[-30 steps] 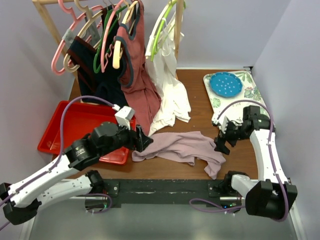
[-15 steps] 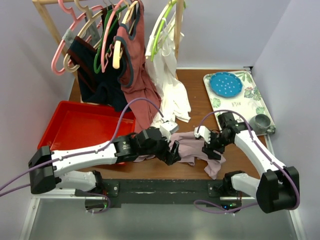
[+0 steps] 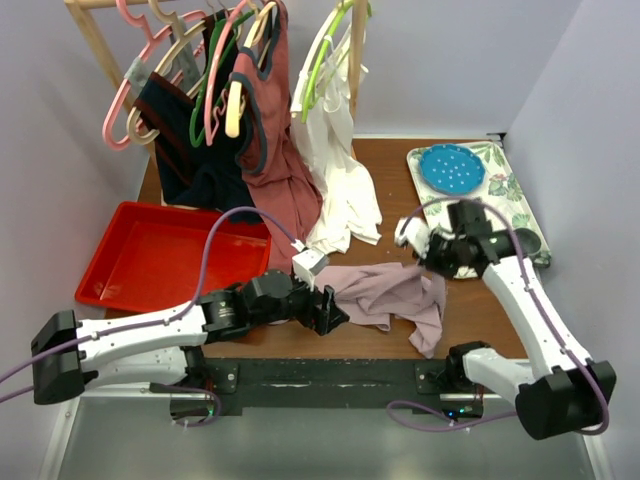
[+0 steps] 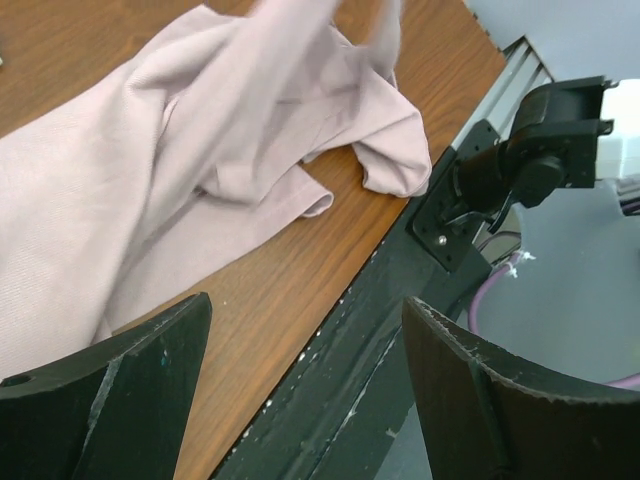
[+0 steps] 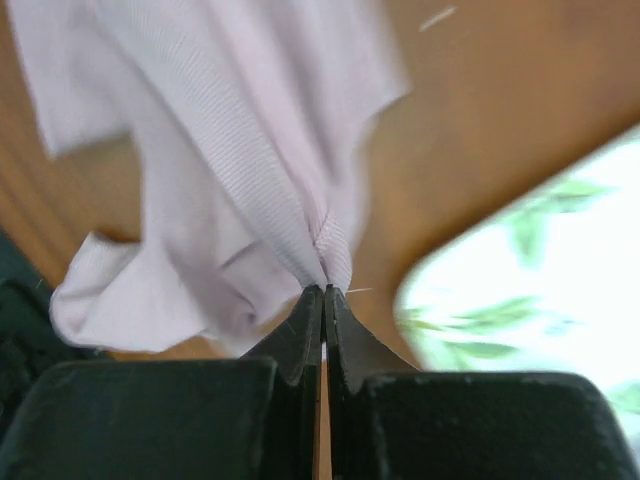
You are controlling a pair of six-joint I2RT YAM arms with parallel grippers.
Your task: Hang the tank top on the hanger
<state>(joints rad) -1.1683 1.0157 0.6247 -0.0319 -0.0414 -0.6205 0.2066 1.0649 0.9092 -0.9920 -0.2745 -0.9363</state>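
Observation:
Next, my right gripper swings the tank top (image 3: 385, 290) across before my left gripper pulls it straight, because it lies bunched with its front end (image 3: 426, 337) away from my left gripper.
The pale mauve tank top (image 3: 380, 292) lies crumpled on the wooden table near the front edge. My right gripper (image 3: 426, 266) is shut on a fold at its right side, and the right wrist view shows the cloth (image 5: 230, 150) pinched between the closed fingertips (image 5: 323, 291) and drawn up taut. My left gripper (image 3: 327, 312) stands open at the top's left end, over the table's front edge. In its wrist view the fabric (image 4: 200, 150) lies beyond the spread fingers (image 4: 130, 390), which hold nothing. The salmon-pink hanger (image 3: 114, 112) hangs on the rack at the back left.
A red tray (image 3: 150, 255) sits at the left. A floral tray (image 3: 505, 190) with a blue plate (image 3: 451, 168) is at the back right. On the wooden rack (image 3: 95, 40) hang a rust-red tank top (image 3: 270, 150), a white garment (image 3: 335, 190) and a lime-green hanger (image 3: 325, 60).
My right gripper has shut on the tank top and pulled its right side up and back. The left arm swung in from the left to the top's left end, still open.

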